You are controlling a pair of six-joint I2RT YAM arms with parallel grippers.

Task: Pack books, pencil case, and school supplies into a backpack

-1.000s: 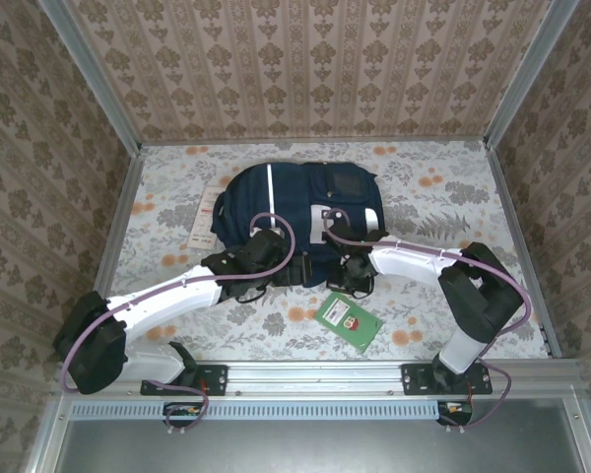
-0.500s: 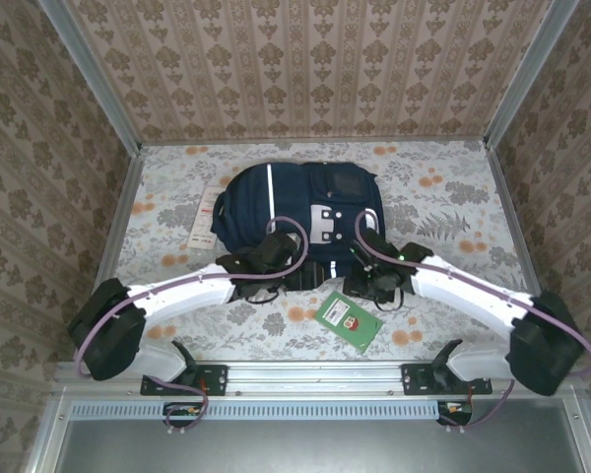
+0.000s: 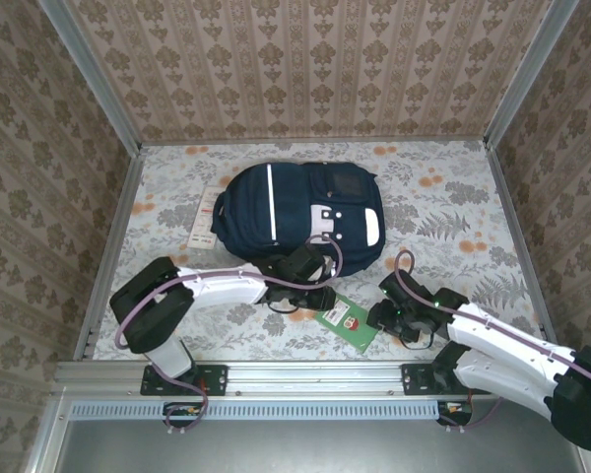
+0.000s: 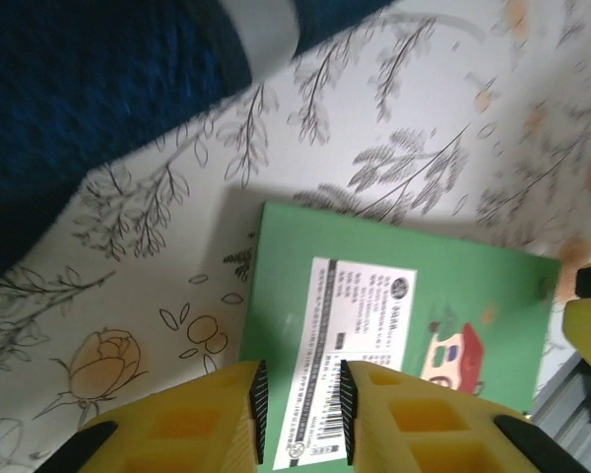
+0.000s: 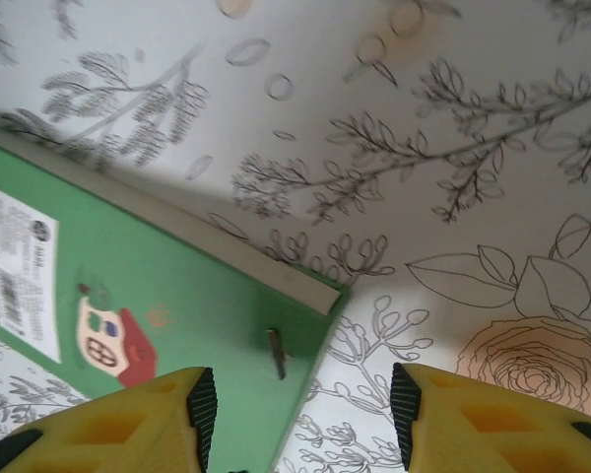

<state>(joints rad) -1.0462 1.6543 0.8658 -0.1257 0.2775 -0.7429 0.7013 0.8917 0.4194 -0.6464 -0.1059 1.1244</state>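
My left fingers are above the green book's white label (image 4: 350, 340), so I should back them away and set them astride the short edge nearer the backpack (image 4: 254, 286).
The navy backpack (image 3: 286, 197) lies at the middle of the table. A green book (image 3: 347, 321) with a red-white house picture lies flat in front of it. My left gripper (image 3: 320, 294) hovers over the book's left end. In the left wrist view its jaws (image 4: 300, 409) stand narrowly apart above the book's white label (image 4: 360, 335), holding nothing. My right gripper (image 3: 379, 317) is at the book's right corner. Its open fingers (image 5: 302, 419) straddle that corner of the green book (image 5: 177, 286). A white packet with red print (image 3: 206, 219) lies left of the backpack. The pencil case is out of view.
The floral tablecloth (image 3: 453, 207) covers the table. Metal rails (image 3: 315, 374) run along the near edge and up both sides. Patterned walls close in the back and sides. A corner of the backpack (image 4: 98, 89) sits close behind the left gripper.
Both arms drew back from the backpack toward the green book. The left gripper swung right and its jaws narrowed. The right gripper pulled near-right and opened.
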